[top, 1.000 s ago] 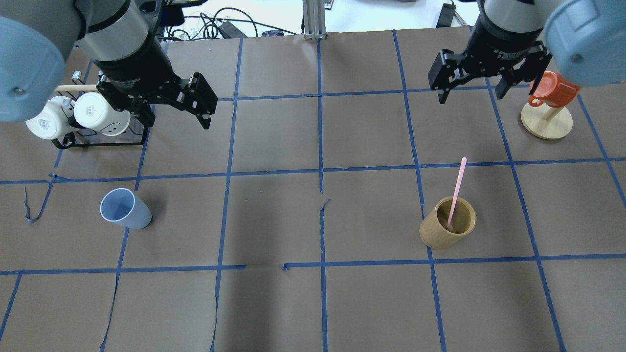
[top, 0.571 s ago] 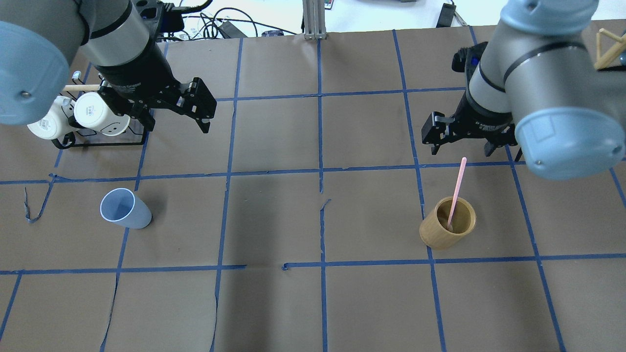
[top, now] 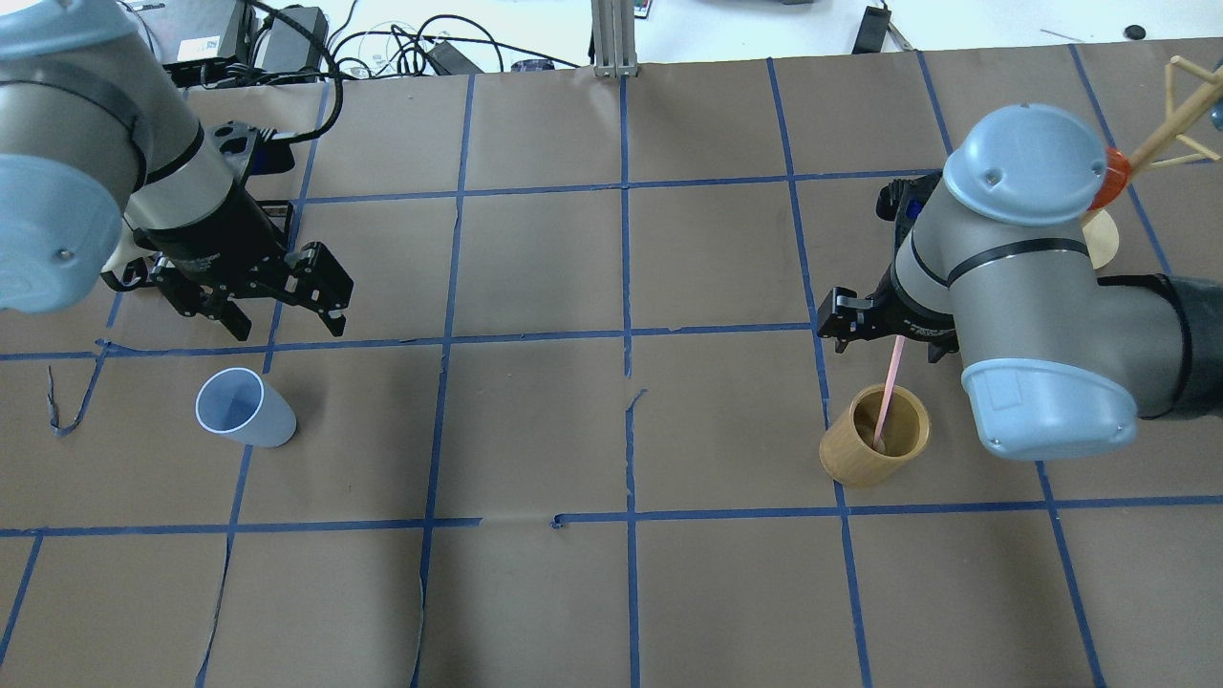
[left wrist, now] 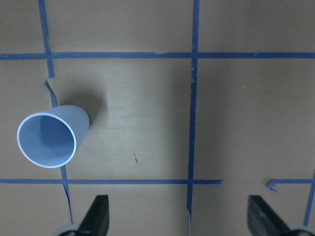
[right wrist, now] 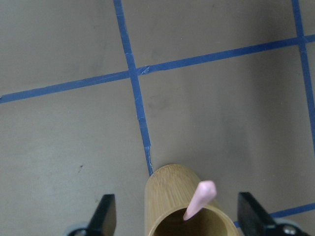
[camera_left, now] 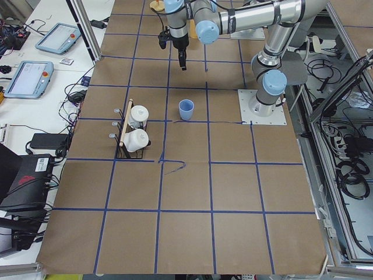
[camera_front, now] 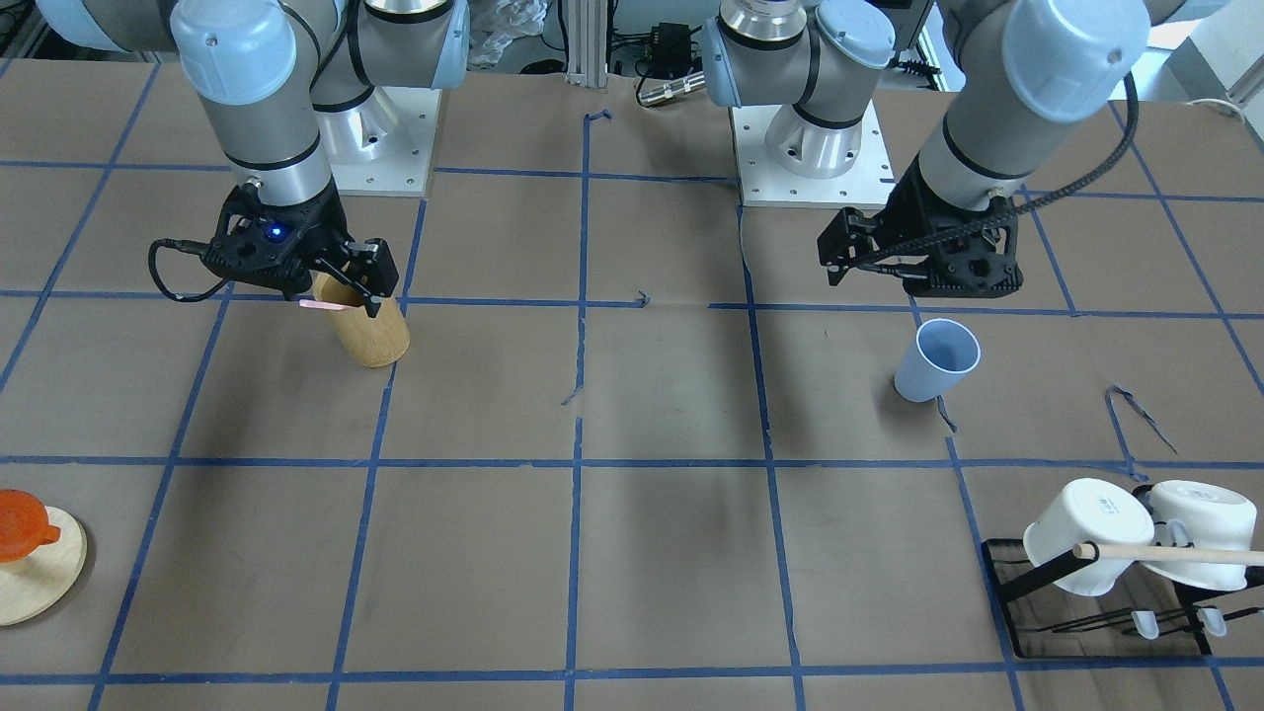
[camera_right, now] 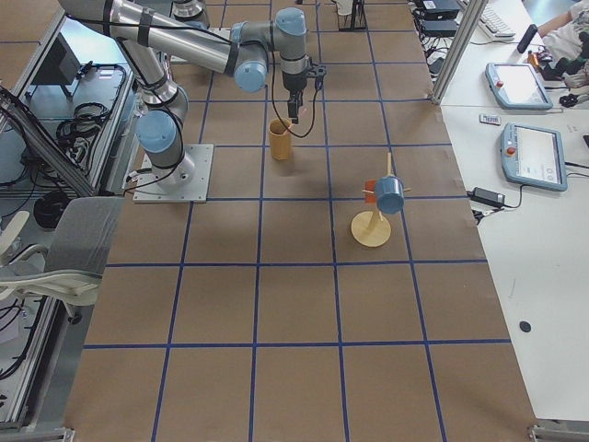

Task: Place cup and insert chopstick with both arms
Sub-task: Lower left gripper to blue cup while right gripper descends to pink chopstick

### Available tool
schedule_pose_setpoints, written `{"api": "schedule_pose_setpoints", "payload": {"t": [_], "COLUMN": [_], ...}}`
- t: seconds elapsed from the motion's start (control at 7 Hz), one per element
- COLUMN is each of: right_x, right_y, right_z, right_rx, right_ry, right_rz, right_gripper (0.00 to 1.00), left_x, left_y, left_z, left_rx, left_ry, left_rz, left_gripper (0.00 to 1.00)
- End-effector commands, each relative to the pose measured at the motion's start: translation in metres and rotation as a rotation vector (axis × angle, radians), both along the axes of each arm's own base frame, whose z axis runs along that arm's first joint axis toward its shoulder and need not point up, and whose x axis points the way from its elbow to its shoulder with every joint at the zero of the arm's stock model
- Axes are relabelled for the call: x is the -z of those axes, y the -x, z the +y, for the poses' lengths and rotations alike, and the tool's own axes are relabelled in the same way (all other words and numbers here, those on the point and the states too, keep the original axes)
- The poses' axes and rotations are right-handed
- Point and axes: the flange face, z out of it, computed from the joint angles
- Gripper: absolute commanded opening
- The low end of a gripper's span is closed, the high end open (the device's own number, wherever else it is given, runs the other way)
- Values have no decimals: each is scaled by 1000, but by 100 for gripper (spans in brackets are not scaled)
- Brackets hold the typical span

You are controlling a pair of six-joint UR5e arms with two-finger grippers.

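Observation:
The pink chopstick (camera_front: 323, 304) is leaning in the bamboo cylinder's wide opening (right wrist: 191, 222), so it will slip out and the cylinder will stay standing when the robot lifts the chopstick.
The light-blue cup (top: 244, 408) stands upright on the left of the table; it also shows in the front view (camera_front: 936, 360) and in the left wrist view (left wrist: 51, 137). My left gripper (top: 287, 330) is open and empty, above and just behind the cup, offset to its right. The pink chopstick (top: 889, 387) leans in a tan bamboo cylinder (top: 850, 459). My right gripper (top: 884, 342) is open, with its fingers either side of the chopstick's top end (right wrist: 199, 196) and not touching it.
A black rack with two white mugs (camera_front: 1086, 538) and a long wooden rod stands at the far left of the table. A wooden mug tree (camera_right: 373, 230) with an orange mug (camera_front: 20, 523) and a blue one stands at the far right. Blue tape lines grid the brown table.
Both arms moved toward the table's near side. The left gripper left the mug rack and came close to the cup. The right gripper came over the chopstick's top. Both stayed open.

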Motion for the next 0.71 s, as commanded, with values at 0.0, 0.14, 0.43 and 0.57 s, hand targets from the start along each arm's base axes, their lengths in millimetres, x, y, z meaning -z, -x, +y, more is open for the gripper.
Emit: {"api": "schedule_pose_setpoints", "payload": {"t": [0.0,0.14,0.43,0.57], "right_x": [-1,-2,-2,-2], "right_y": [14,17,18,17], "right_z": [-4,-5,-4,-4], "right_rx": [24,27,27,25], "right_ry": [6,7,4,6], "right_rz": [4,5,-1,-1], "right_gripper": [69,65,44,43], "left_x": [68,87,103,109], "left_y": [-65,-72,-73,-73], "left_z": [23,28,20,22], "left_rx": [44,45,51,51], "left_ry": [-12,16,37,26], "left_rz": [3,-5,-13,-8], "left_gripper": [94,94,85,71]}}
